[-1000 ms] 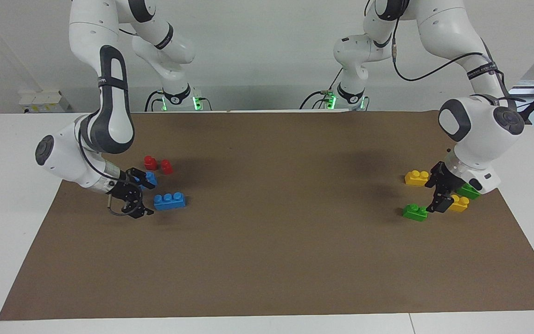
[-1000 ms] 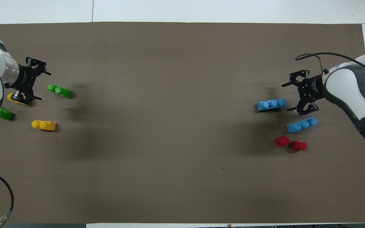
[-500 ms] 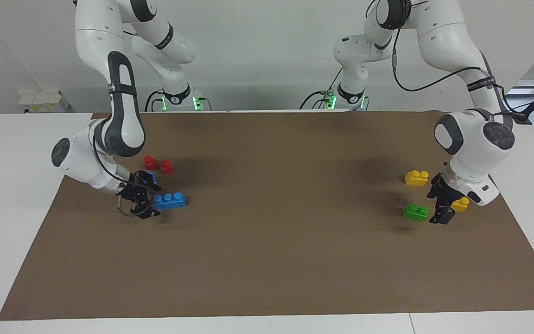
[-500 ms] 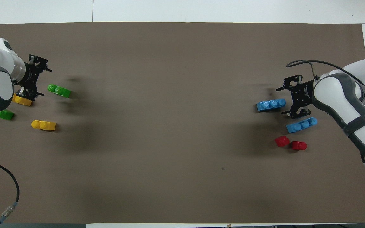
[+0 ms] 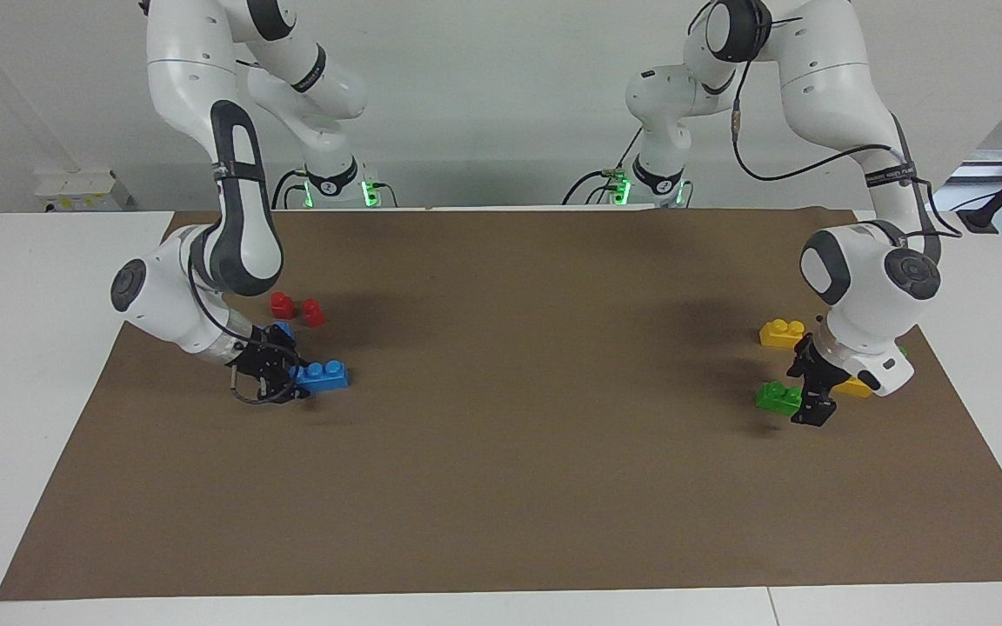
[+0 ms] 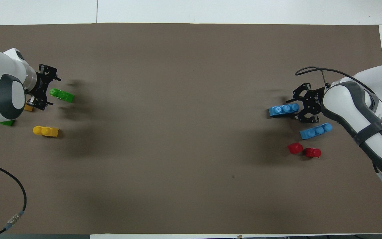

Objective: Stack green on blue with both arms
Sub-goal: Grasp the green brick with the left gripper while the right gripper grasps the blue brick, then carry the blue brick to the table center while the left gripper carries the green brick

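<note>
The blue brick's held end [image 6: 295, 107] will stay bare when I stack the two bricks, because the green brick [image 6: 62, 95] is shorter than the blue brick.
One green brick [image 5: 778, 397] lies on the brown mat toward the left arm's end; it also shows in the overhead view [image 6: 63, 95]. My left gripper [image 5: 807, 396] [image 6: 53, 91] is open and low at that brick's end, fingers on either side of it. One blue brick [image 5: 320, 376] [image 6: 283, 110] lies toward the right arm's end. My right gripper [image 5: 286, 380] [image 6: 297, 105] is closing and low at its end. A second blue brick [image 6: 316, 130] lies nearer to the robots. A second green brick [image 6: 7, 123] is mostly hidden under the left arm.
Two red one-stud pieces [image 6: 295, 148] [image 6: 313, 152] sit nearer to the robots than the blue bricks. One yellow brick [image 6: 45, 131] [image 5: 782, 333] lies nearer to the robots than the green one; another [image 6: 28, 108] [image 5: 854, 388] is partly under the left wrist. The left arm's cable hangs over the mat's corner.
Both grippers moved toward the table's middle and lower: the left closed in on the green brick's end, the right on the blue brick's end. No brick has moved.
</note>
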